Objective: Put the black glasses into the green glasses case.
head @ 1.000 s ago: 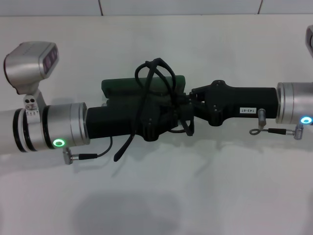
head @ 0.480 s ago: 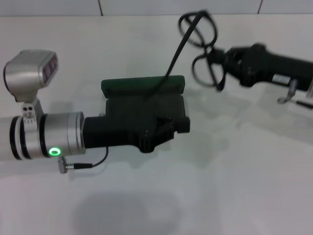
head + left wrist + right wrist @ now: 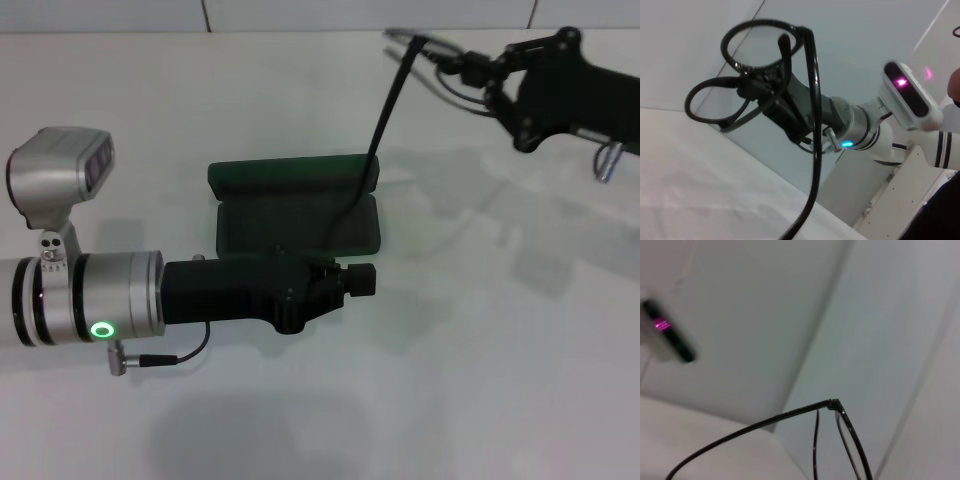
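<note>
One temple arm of the black glasses is open and sticks out. My right gripper should push it against my left gripper to fold it first.
The green glasses case lies open in the middle of the white table, its lid standing at the far side. The black glasses hang in the air above and to the right of it, with my right gripper shut on their front. One long temple arm slopes down, and its tip reaches over the case's tray. In the left wrist view the black glasses show both round rims, with the right gripper clamped at the bridge. My left gripper sits low, just in front of the case.
The left arm's silver wrist and camera housing lie along the near left of the white table. A tiled wall edge runs along the far side.
The right gripper has carried the glasses farther up and to the right. The left arm has drawn back toward the near edge, uncovering the case's tray.
</note>
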